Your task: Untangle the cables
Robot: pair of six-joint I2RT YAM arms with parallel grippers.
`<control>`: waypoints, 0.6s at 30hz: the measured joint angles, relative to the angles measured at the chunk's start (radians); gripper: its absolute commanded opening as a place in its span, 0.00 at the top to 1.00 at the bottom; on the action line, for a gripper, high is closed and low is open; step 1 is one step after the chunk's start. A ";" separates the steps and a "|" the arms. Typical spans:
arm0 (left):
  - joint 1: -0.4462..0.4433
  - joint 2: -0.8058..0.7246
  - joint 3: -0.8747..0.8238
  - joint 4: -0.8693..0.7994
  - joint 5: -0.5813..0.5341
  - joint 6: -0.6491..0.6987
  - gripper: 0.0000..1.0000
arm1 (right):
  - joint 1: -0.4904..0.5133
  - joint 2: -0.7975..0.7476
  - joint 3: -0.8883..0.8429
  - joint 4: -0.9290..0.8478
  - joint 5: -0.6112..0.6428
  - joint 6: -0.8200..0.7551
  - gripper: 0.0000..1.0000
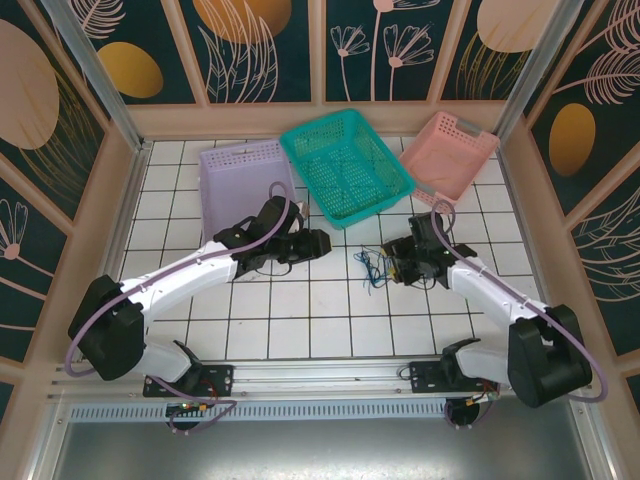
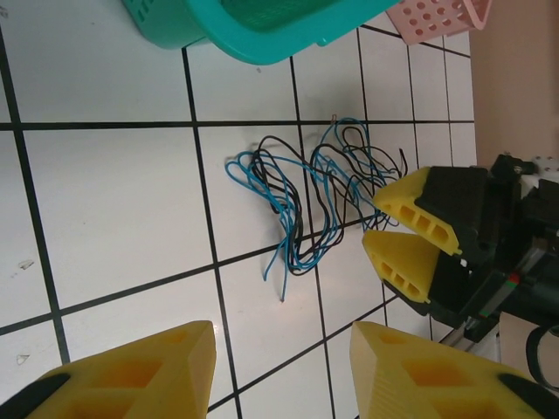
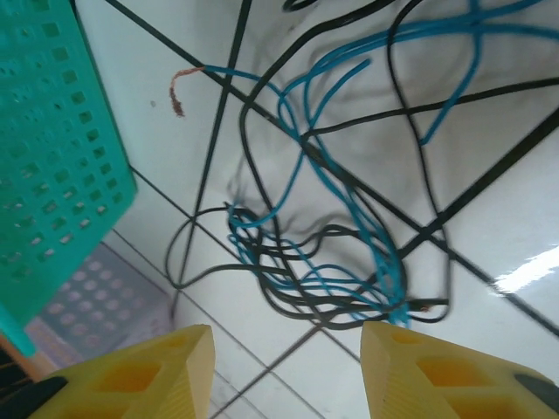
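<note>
Next, my right gripper passes a black cable's end (image 3: 428, 305) to my left gripper to pull toward the lavender basket (image 1: 240, 187), because the end lies on my right gripper's side.
The cables (image 1: 370, 266), thin blue and black wires, lie tangled in a loose bunch on the white tiled table between my two grippers. My left gripper (image 1: 322, 243) is to their left. In the left wrist view the cables (image 2: 307, 194) lie ahead of my left gripper (image 2: 284, 375), which is open and holds nothing. My right gripper (image 1: 393, 264) is at the bunch's right edge and shows there as two yellow fingers (image 2: 410, 209) touching the strands. In the right wrist view the right gripper (image 3: 288, 371) is open, with the cables (image 3: 323, 262) just in front of it and a blue strand at its right fingertip.
A teal basket (image 1: 345, 165) stands just behind the cables, with a lavender basket (image 1: 240, 180) to its left and a pink basket (image 1: 450, 155) to its right. Wooden walls enclose the table. Bare tiles lie in front of the bunch.
</note>
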 measured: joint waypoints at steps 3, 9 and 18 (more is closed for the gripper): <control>0.000 0.000 0.000 0.009 0.000 0.000 0.56 | 0.004 0.036 -0.009 0.090 -0.019 0.108 0.55; 0.000 -0.001 -0.002 0.011 -0.003 0.000 0.56 | 0.015 0.163 0.052 0.140 -0.029 0.226 0.60; 0.000 -0.018 -0.011 0.015 -0.007 -0.008 0.54 | 0.016 0.257 0.053 0.205 -0.039 0.304 1.00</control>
